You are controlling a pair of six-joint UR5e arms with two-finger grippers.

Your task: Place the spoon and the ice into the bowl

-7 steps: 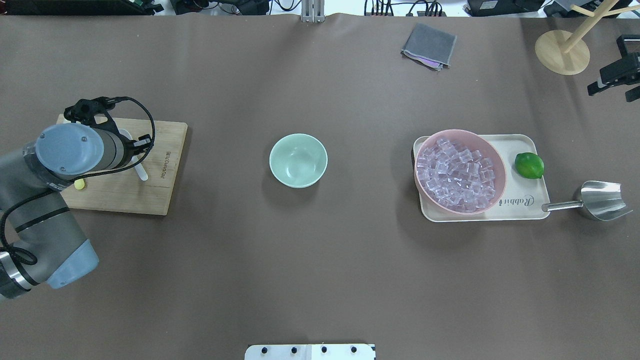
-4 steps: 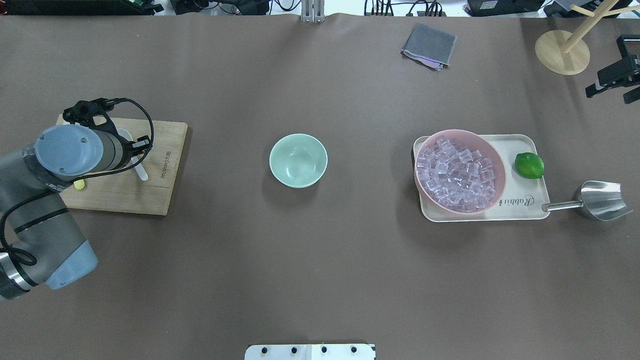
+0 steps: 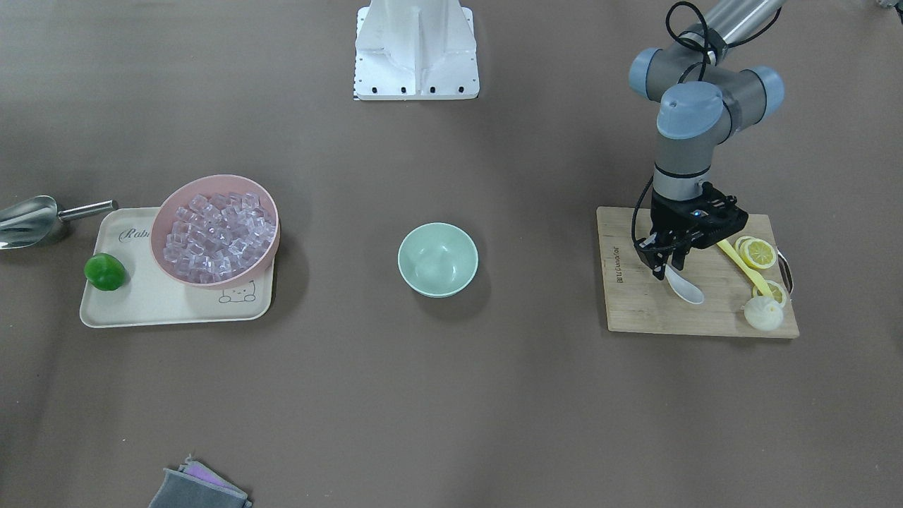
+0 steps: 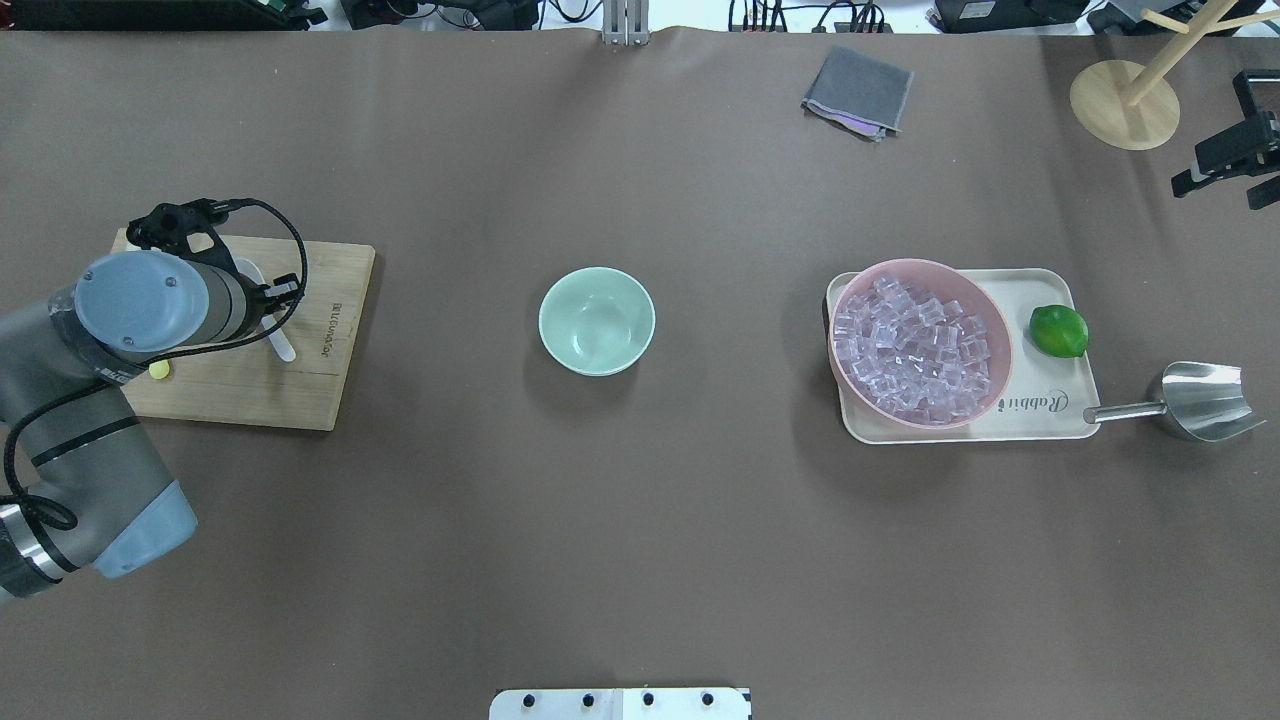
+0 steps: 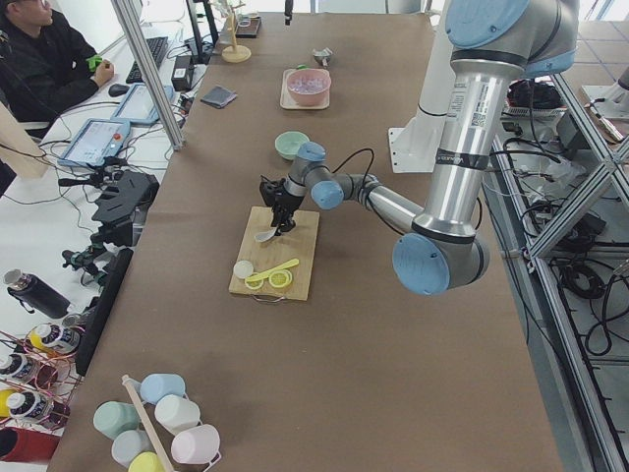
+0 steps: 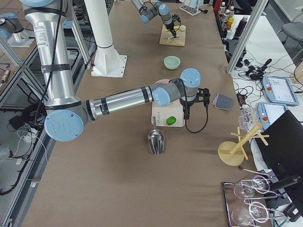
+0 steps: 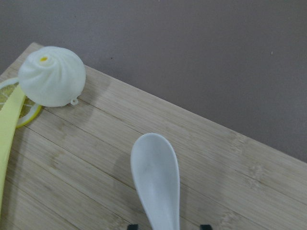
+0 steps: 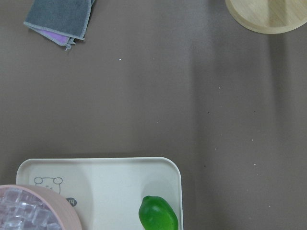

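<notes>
My gripper will place the white spoon point(image 3: 687, 289). The mint-green bowl point(image 3: 437, 259) is narrow for the white spoon, so the white spoon will then lean with its handle over the bowl's rim.
The white spoon point(image 3: 686, 287) lies on the wooden cutting board point(image 3: 635, 310); the left wrist view shows its scoop point(image 7: 156, 177) flat on the wood. My left gripper point(image 3: 667, 268) is down at the board, open, its fingertips on either side of the spoon's handle with small gaps. The mint-green bowl point(image 4: 597, 320) stands empty at the table's middle. Clear ice cubes point(image 4: 915, 345) fill the pink bowl point(image 4: 990, 300). My right gripper point(image 4: 1222, 185) hangs open and empty at the far right, above the table beyond the tray.
On the board are lemon slices point(image 3: 756, 252), a slim yellow utensil point(image 3: 737, 261) and a white ridged dome point(image 3: 763, 314). The cream tray point(image 4: 1050, 420) holds the pink bowl and a lime point(image 4: 1058, 331). A steel scoop point(image 4: 1200, 400), a grey cloth point(image 4: 858, 90) and a wooden stand point(image 4: 1120, 105) are nearby.
The left arm has barely shifted over the board. The right gripper has drifted slightly at the right edge. Nothing was picked up or released.
</notes>
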